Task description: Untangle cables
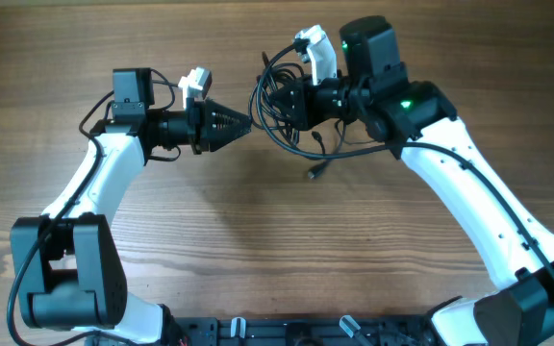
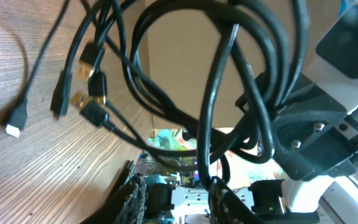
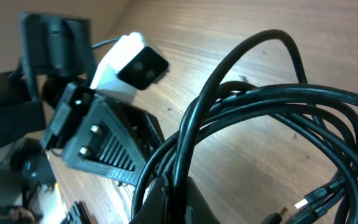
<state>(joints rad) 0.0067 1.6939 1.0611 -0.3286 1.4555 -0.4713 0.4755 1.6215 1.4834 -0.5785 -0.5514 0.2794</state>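
Note:
My left gripper should hold the hanging loops (image 2: 205, 146) before my right gripper pulls a cable free, because the cables cross each other in a heap (image 2: 248, 127) at my right gripper.
The cables (image 1: 273, 94) are a bundle of thin black cords, held above the wooden table at the back middle. My right gripper (image 1: 292, 102) is shut on the bundle, and the cords run between its fingers in the right wrist view (image 3: 169, 198). Loops (image 3: 272, 106) fan out to the right. Loose plug ends (image 1: 313, 174) hang down to the table. My left gripper (image 1: 245, 122) is just left of the tangle, fingers apart (image 2: 179, 200) and empty. One cord (image 2: 205, 149) of the bundle hangs down close to its right finger. Gold-tipped plugs (image 2: 87, 62) dangle at the left.
The wooden table (image 1: 258, 240) lies below both arms. A white-tipped plug (image 2: 13, 122) rests on the wood. My right gripper's black body (image 2: 303, 134) fills the right of the left wrist view. The left gripper's ribbed body (image 3: 114, 149) shows in the right wrist view.

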